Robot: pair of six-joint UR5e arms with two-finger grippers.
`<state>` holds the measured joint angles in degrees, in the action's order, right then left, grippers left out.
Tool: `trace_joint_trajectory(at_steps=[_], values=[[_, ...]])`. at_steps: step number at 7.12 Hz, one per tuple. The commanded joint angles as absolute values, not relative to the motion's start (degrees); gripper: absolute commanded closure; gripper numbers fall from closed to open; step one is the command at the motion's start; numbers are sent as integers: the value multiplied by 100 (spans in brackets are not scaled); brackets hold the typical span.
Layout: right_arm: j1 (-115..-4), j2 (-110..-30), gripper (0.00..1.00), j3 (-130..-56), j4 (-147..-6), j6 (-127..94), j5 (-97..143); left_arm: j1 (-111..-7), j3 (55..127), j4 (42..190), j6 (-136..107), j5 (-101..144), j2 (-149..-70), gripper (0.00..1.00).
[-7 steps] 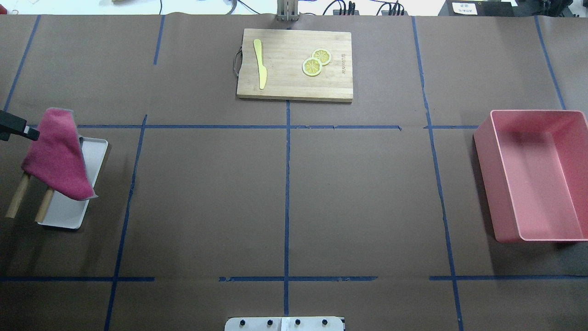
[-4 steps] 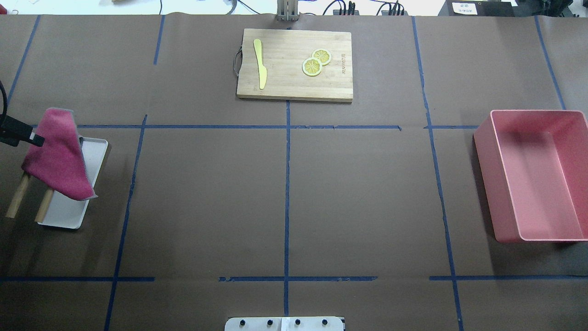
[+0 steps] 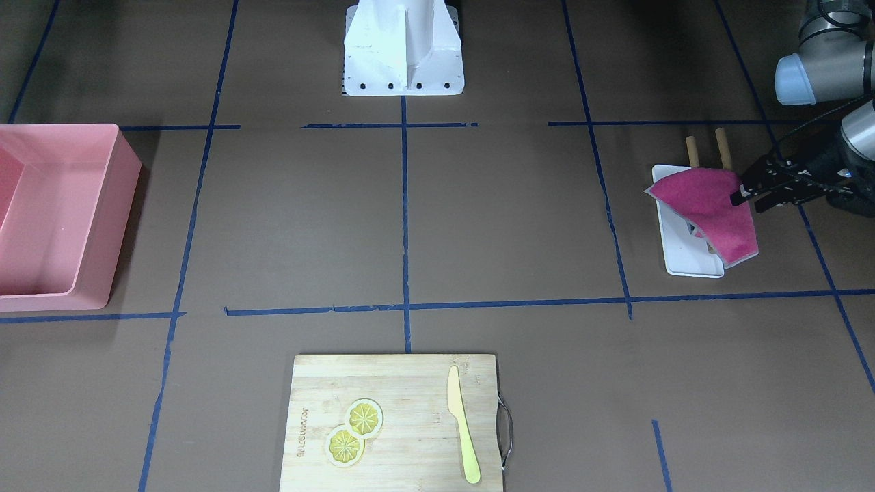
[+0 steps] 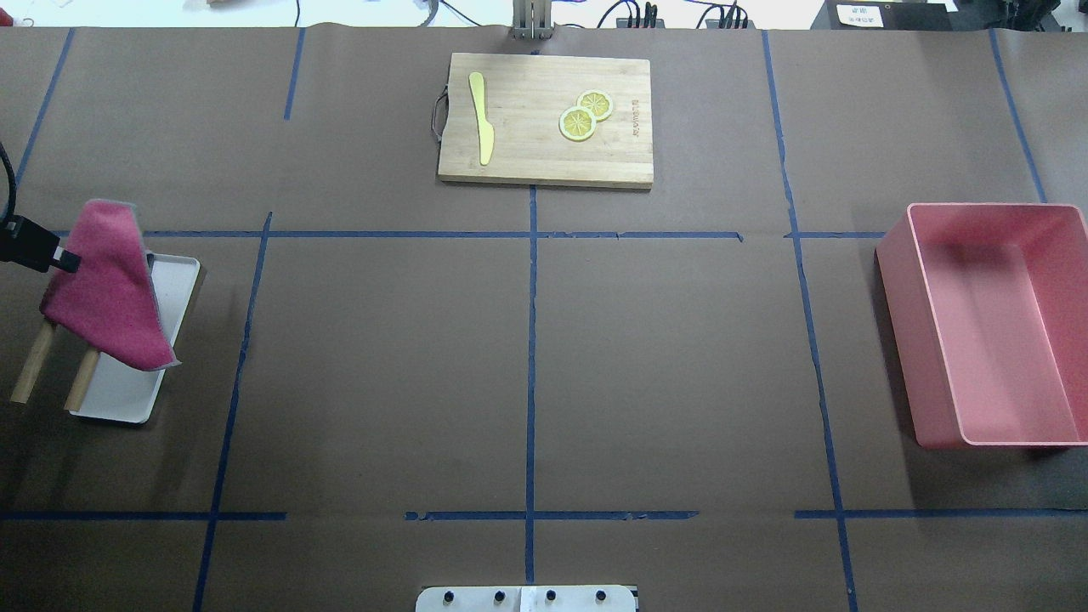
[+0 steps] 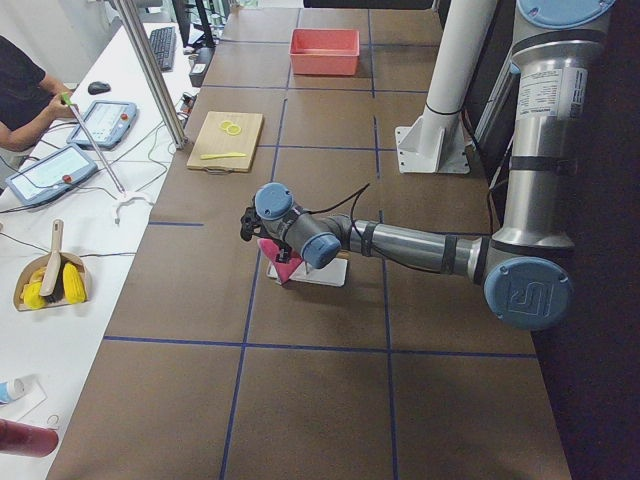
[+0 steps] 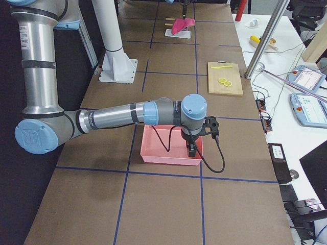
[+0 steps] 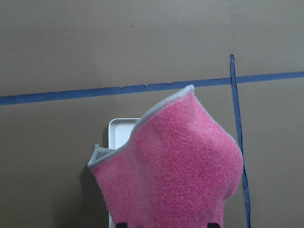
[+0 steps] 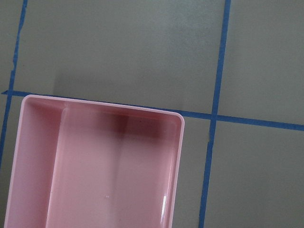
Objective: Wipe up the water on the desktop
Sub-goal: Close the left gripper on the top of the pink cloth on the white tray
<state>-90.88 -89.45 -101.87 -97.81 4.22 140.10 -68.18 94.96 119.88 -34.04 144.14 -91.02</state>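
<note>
Loose corners [image 3: 744, 257] jut out past the rack, so the pink cloth [image 3: 711, 205] will come free and leave the rack in place when I lift it.
The desktop [image 4: 382, 365] is flat brown paper with blue tape lines; I see no water on it. A pink cloth [image 4: 110, 297] hangs over a small rack at the far left, also in the front view [image 3: 711, 205] and the left wrist view [image 7: 180, 171]. My left gripper [image 3: 744, 196] is at the cloth's edge, jaws apart on either side of it. In the overhead view it [image 4: 72, 259] shows at the left edge. My right gripper [image 6: 191, 148] hangs over the pink bin [image 6: 168, 158]; I cannot tell whether it is open or shut.
The rack's wooden pegs [image 4: 30, 378] stand on a white tray [image 4: 127, 399]. A bamboo cutting board [image 4: 527, 157] at the back middle carries a yellow knife [image 4: 483, 115] and two lemon slices [image 4: 585, 115]. The pink bin [image 4: 901, 340] stands at the right.
My left gripper has moved a little toward the cloth and nearer to its edge. The cloth and everything else have stayed put.
</note>
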Motion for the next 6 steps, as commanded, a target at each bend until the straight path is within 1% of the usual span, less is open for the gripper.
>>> trace_joint_trajectory(at_steps=[1,2,6], values=[[-9088,-8938,0,-10178,-9782,422,14010,-6812,9510,11997,-3401,14414,-9105,60],[-9088,-8938,0,-10178,-9782,422,14010,-6812,9510,12006,-3393,14405,-9105,63],[-9097,-8938,0,-10169,-9782,413,14019,-6812,9501,12006,-3393,14397,-9105,63]])
